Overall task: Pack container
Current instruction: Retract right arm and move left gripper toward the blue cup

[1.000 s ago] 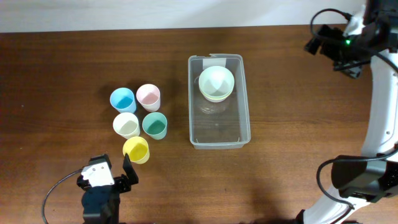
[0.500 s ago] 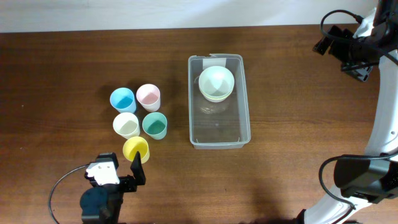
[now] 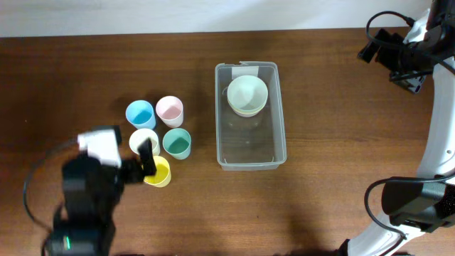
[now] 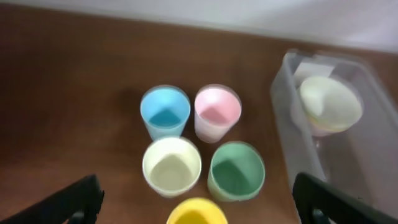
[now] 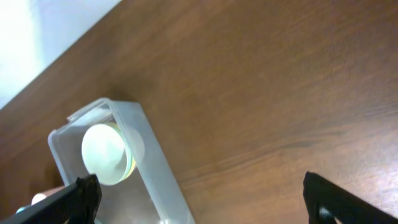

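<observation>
Open table [image 3: 114,110] next to the blue cup leaves room for a finger. My left gripper should keep moving toward the blue cup until its fingers are on either side of the cup's rim [image 3: 128,114].
The clear container [image 3: 280,135] stands at mid-table and holds stacked pastel bowls [image 3: 247,94] at its far end. Five cups stand left of it: blue [image 3: 140,114], pink [image 3: 170,110], cream [image 3: 141,140], green [image 3: 177,143] and yellow [image 3: 161,175]. My left gripper [image 3: 146,162] is open, just above the yellow cup. In the left wrist view the yellow cup [image 4: 196,213] lies between the open fingers [image 4: 199,202], with the cream [image 4: 171,165] and green [image 4: 236,171] cups beyond it. My right gripper [image 3: 389,62] is open and empty, high at the far right; its view shows the container [image 5: 155,171].
The blue [image 4: 165,112] and pink [image 4: 217,112] cups stand close behind the front cups. The container's near half [image 3: 247,146] holds nothing. The white wall edge runs along the table's far side. My right arm's base [image 3: 416,206] sits at the front right.
My left arm has moved forward from the front edge, up to the cup cluster, and its open gripper now hangs over the yellow cup. The right gripper shifted slightly right, then stayed still.
</observation>
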You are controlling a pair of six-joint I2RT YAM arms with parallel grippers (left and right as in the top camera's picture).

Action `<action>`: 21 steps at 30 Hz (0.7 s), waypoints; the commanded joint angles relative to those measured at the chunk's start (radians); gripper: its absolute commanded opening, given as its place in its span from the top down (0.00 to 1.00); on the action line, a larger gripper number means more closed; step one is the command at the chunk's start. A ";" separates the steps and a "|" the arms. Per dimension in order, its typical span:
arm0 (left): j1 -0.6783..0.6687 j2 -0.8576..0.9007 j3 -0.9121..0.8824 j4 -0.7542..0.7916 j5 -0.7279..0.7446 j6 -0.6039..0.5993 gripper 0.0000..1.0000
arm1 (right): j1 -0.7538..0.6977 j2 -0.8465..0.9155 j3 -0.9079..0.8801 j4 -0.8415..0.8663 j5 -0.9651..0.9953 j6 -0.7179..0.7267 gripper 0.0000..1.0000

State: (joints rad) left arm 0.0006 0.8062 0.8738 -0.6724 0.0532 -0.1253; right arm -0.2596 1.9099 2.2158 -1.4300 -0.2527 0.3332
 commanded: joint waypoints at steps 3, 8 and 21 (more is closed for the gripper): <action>0.003 0.383 0.273 -0.119 0.011 0.052 0.01 | -0.003 0.000 0.008 0.000 0.002 0.001 0.01; 0.003 0.656 0.465 -0.141 -0.040 0.084 0.01 | -0.003 0.000 0.008 0.001 0.002 0.001 0.01; 0.160 0.893 0.515 -0.175 0.019 -0.061 0.01 | -0.003 0.000 0.008 0.001 0.002 0.001 0.01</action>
State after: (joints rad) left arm 0.1108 1.6577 1.3693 -0.8356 0.0181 -0.1368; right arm -0.2596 1.9099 2.2158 -1.4296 -0.2527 0.3340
